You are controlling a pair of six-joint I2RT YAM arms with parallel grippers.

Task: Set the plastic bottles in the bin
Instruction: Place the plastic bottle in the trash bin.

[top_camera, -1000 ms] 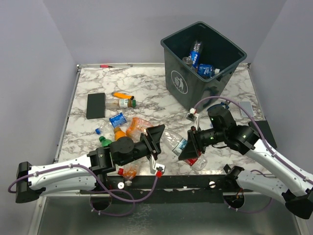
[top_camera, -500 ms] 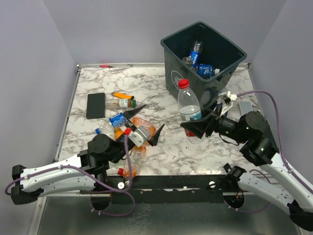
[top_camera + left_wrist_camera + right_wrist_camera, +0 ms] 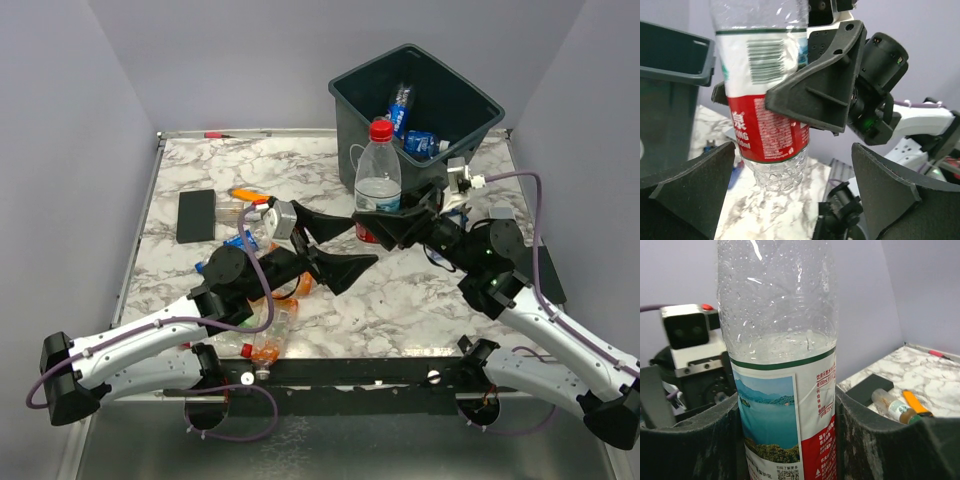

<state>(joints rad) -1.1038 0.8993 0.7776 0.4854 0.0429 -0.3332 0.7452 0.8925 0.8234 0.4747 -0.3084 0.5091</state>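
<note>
My right gripper has the bottle around its label (image 3: 378, 192), so my left gripper needs to keep the bottle steady while my right gripper moves to the red cap (image 3: 381, 130).
A clear plastic bottle (image 3: 378, 178) with a red cap and a red and white label stands upright in the air, just in front of the bin (image 3: 345, 120). My right gripper (image 3: 380, 225) is shut on its lower half; in the right wrist view both fingers (image 3: 875, 440) press against the label (image 3: 785, 405). My left gripper (image 3: 362, 238) is open just left of it. In the left wrist view the bottle's base (image 3: 775, 172) hangs beyond the spread fingers (image 3: 900, 195), untouched. Two bottles (image 3: 404, 100) lie inside the bin. Several more bottles (image 3: 258, 211) lie on the table's left side.
A flat black pad (image 3: 196, 215) lies at the left, with a small orange object (image 3: 250, 195) beside it. More bottles (image 3: 268, 338) sit under the left arm near the front edge. The bin's dark wall (image 3: 670, 100) rises at the left of the left wrist view.
The right gripper has taken the bottle from the left gripper, turned it upright and carried it toward the bin. The left gripper has opened and followed up and to the right.
</note>
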